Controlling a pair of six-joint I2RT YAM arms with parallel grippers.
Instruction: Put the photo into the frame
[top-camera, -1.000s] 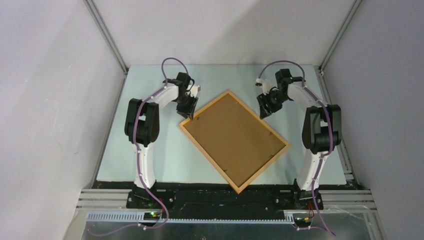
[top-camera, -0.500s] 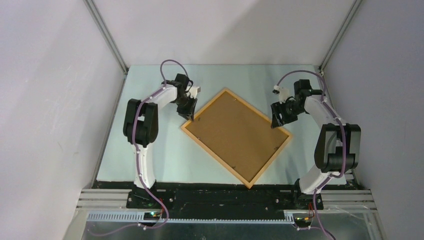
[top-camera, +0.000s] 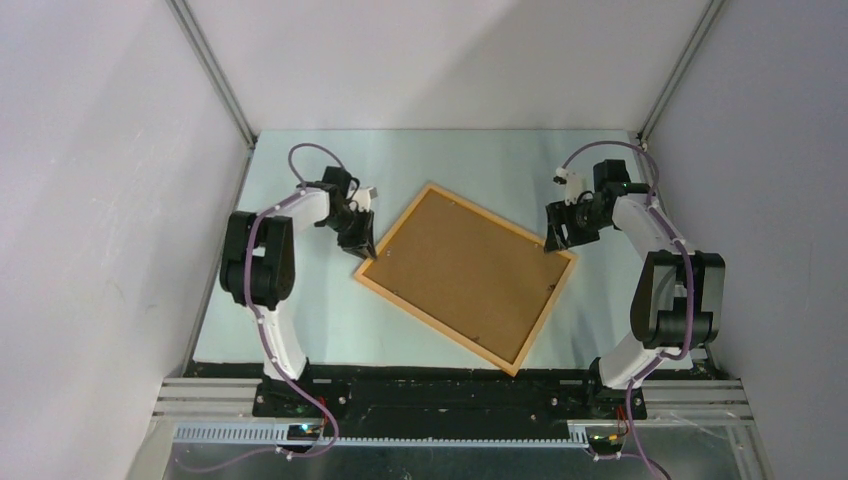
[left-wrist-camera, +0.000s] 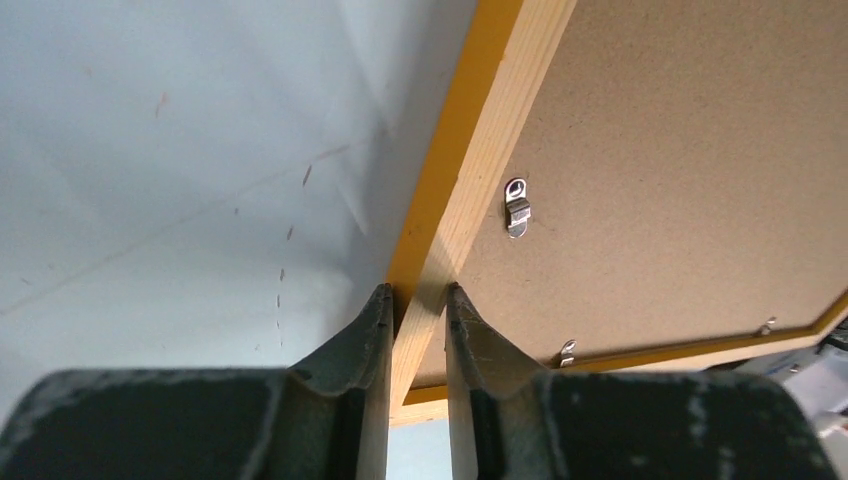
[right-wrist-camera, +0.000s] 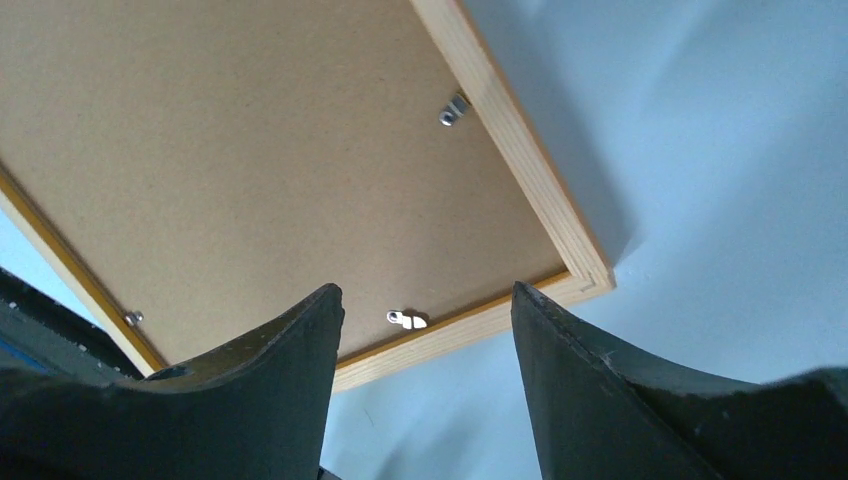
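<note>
My left gripper is holding the rail below the metal clip (left-wrist-camera: 517, 208), and the clip stands away from the rail. I should open my left gripper and squeeze the clip against the rail (left-wrist-camera: 472, 208).
The orange-yellow wooden frame (top-camera: 393, 230) lies back-up on the pale table, turned at an angle, with the brown backing board (top-camera: 465, 275) filling it. My left gripper (top-camera: 362, 250) is shut on the frame's left rail (left-wrist-camera: 470, 150) near its left corner; in the left wrist view the gripper (left-wrist-camera: 418, 292) has both fingers clamping the rail. My right gripper (top-camera: 553, 240) is open and empty just above the frame's right corner; the right wrist view shows this gripper (right-wrist-camera: 425, 288) over the frame's rail (right-wrist-camera: 520, 140). The photo is not in view.
Small metal clips (left-wrist-camera: 517, 207) hold the backing board (right-wrist-camera: 250, 150) inside the frame; one clip (right-wrist-camera: 406, 320) lies between my right fingers. Grey walls with metal posts enclose the table (top-camera: 300, 310) on three sides.
The frame has turned anticlockwise on the table. My left gripper has moved nearer and leftward with the rail in it. My right gripper has moved right to the frame's right corner.
</note>
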